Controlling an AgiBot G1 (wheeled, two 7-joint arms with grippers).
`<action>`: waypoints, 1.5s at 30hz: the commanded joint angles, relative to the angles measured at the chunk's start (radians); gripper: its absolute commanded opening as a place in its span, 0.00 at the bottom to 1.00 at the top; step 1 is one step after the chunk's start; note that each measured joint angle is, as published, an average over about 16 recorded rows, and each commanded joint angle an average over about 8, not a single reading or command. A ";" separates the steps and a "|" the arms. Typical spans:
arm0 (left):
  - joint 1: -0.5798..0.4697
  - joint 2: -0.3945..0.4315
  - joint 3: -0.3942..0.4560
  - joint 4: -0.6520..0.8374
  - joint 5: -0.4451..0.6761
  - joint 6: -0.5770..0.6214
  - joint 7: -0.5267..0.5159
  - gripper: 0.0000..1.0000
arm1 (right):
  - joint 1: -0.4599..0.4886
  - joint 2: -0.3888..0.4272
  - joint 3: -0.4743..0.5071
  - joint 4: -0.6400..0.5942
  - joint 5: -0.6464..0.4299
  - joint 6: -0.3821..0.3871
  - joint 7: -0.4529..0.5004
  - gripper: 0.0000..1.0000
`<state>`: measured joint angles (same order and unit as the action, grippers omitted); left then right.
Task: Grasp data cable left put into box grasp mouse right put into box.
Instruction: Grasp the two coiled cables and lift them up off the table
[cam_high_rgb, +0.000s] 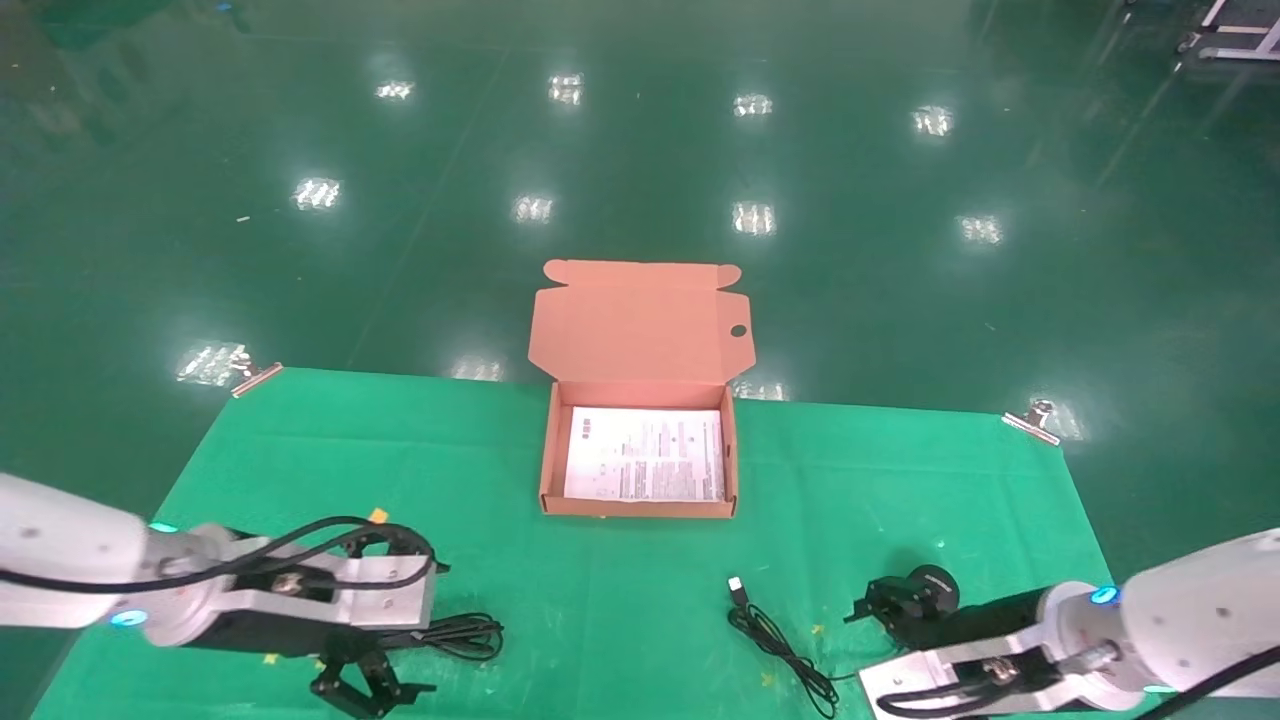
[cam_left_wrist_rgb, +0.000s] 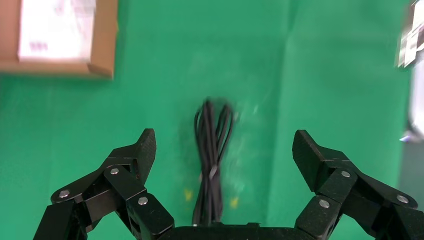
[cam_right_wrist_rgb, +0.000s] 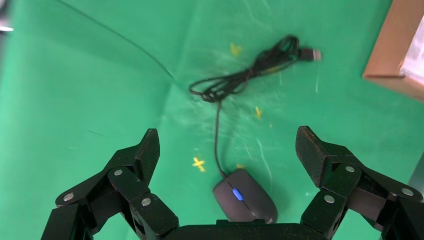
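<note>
The data cable (cam_high_rgb: 465, 636) is lying lengthwise between the open fingers of the robot's left gripper, so the fingers should move down next until they are on either side of its tied middle (cam_left_wrist_rgb: 213, 172), then close.
The salmon-pink box (cam_high_rgb: 640, 508) stands open at the middle of the green cloth, lid flap upright behind it and a white printed sheet inside. The data cable (cam_high_rgb: 465, 632) (cam_left_wrist_rgb: 212, 150), a thin black looped bundle, lies on the cloth. My left gripper (cam_high_rgb: 365, 690) (cam_left_wrist_rgb: 224, 137) hovers open over it, one finger on each side, not touching. The black mouse (cam_right_wrist_rgb: 245, 197) with a blue light spot lies below my open right gripper (cam_high_rgb: 885, 605) (cam_right_wrist_rgb: 226, 132); in the head view the arm hides part of it. Its cord (cam_high_rgb: 785, 655) ends in a silver USB plug (cam_high_rgb: 736, 588) (cam_right_wrist_rgb: 310, 54).
Metal clamps (cam_high_rgb: 257, 378) (cam_high_rgb: 1030, 422) pin the cloth's far corners; beyond that edge is shiny green floor. A corner of the box (cam_left_wrist_rgb: 102, 50) (cam_right_wrist_rgb: 395, 50) shows in both wrist views. Small yellow marks (cam_right_wrist_rgb: 199, 164) dot the cloth.
</note>
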<state>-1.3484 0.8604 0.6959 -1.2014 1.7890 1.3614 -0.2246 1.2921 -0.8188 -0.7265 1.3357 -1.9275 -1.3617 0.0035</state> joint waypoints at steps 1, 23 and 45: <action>-0.004 0.022 0.022 0.016 0.058 -0.017 -0.008 1.00 | -0.008 -0.022 -0.016 -0.002 -0.057 0.030 0.019 1.00; -0.049 0.181 0.032 0.531 0.091 -0.116 0.056 1.00 | 0.010 -0.246 -0.024 -0.327 -0.175 0.158 0.218 1.00; -0.083 0.231 0.013 0.739 0.056 -0.159 0.165 0.00 | 0.032 -0.320 -0.029 -0.489 -0.176 0.186 0.218 0.00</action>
<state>-1.4315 1.0917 0.7095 -0.4629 1.8455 1.2025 -0.0599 1.3240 -1.1386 -0.7554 0.8469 -2.1030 -1.1766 0.2217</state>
